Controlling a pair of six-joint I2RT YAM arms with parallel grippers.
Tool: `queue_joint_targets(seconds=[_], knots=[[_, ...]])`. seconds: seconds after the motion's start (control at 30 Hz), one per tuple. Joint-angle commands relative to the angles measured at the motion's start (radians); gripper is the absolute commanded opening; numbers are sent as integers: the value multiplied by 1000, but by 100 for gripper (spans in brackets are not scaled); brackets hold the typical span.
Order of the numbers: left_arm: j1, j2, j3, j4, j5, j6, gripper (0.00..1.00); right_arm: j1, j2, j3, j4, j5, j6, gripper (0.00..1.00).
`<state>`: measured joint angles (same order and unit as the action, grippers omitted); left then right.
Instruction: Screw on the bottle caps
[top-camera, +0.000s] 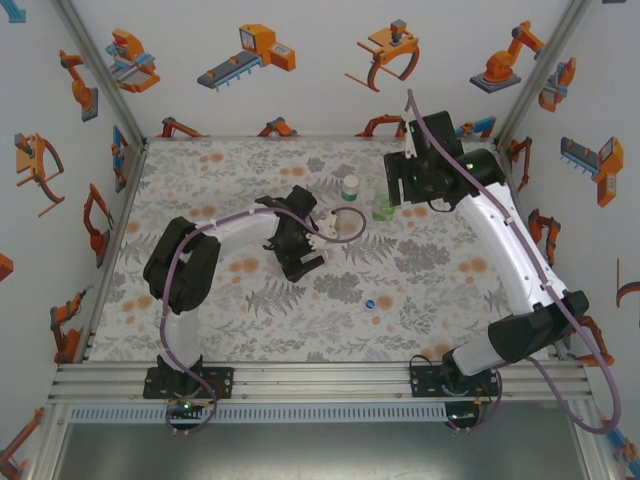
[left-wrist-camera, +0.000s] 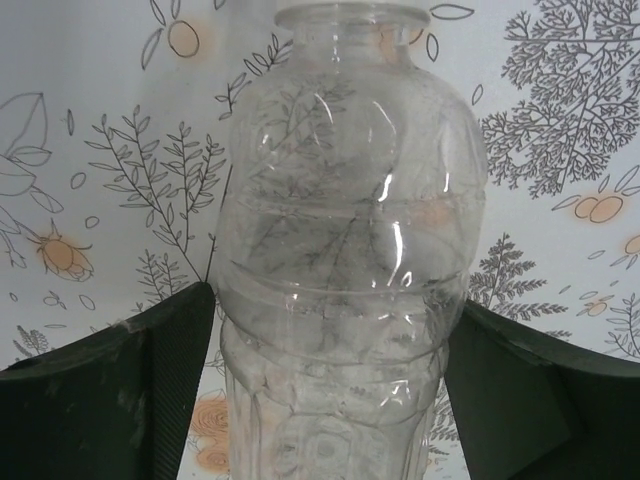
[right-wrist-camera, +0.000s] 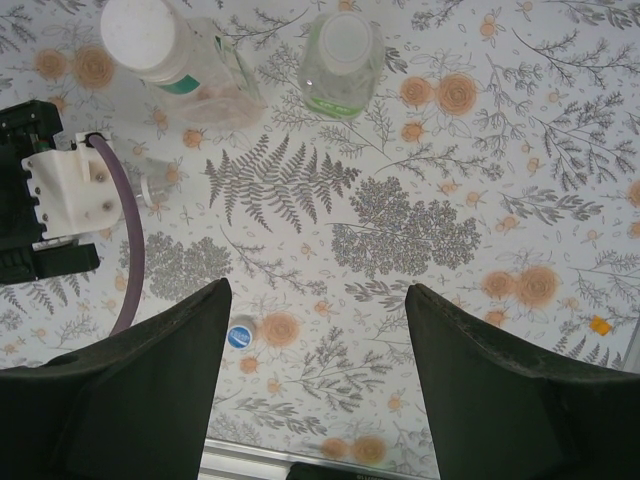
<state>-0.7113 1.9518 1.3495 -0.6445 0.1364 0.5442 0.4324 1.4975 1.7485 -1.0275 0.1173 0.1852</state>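
Note:
Next, I fetch the loose blue cap (top-camera: 370, 303) with my right gripper, because the colourless bottle's open neck (left-wrist-camera: 352, 18) needs it and my left gripper is busy holding the bottle.
A colourless bottle (left-wrist-camera: 345, 230) lies on its side between my left gripper's (left-wrist-camera: 330, 295) fingers, both dark pads pressed against its lower body; its neck (left-wrist-camera: 350, 20) has no cap. In the top view the left gripper (top-camera: 318, 238) is near the table's middle. My right gripper (right-wrist-camera: 315, 288) hangs open and empty high over the table, at the back right (top-camera: 410, 178). Below it stand a clear bottle with a white cap (right-wrist-camera: 150, 35) (top-camera: 349, 185) and a green-tinted bottle with a pale cap (right-wrist-camera: 341, 45) (top-camera: 383, 210). A blue cap (right-wrist-camera: 241, 335) (top-camera: 371, 303) lies loose on the cloth.
The table (top-camera: 430, 290) is covered with a floral cloth and closed in by printed walls on three sides. A metal rail (top-camera: 320, 380) runs along the near edge. The left arm's purple cable (right-wrist-camera: 128, 250) loops beside its white wrist mount (right-wrist-camera: 65, 190).

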Motion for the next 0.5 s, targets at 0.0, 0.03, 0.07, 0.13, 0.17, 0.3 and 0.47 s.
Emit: queue_joint_targets(seconds=[0.0,0.03,0.07,0.13,0.17,0.3,0.47], knots=[[10,13,-23,9,49,9,76,-7,-22,-15,10,-10,-12,66],[10,13,-22,9,49,9,74,-7,-22,-15,9,-10,-13,66],[11,12,-23,10,52,10,71,-7,-23,-15,9,-10,-13,66],[13,10,-21,9,54,12,67,-7,-27,-15,10,-10,-13,66],[13,8,-21,8,56,13,64,-7,-29,-17,10,-10,-13,66],[16,-5,-21,-2,55,19,58,-7,-44,-20,10,-4,-13,66],[24,-69,-33,-7,69,15,50,-7,-68,-23,11,-6,-9,66]])
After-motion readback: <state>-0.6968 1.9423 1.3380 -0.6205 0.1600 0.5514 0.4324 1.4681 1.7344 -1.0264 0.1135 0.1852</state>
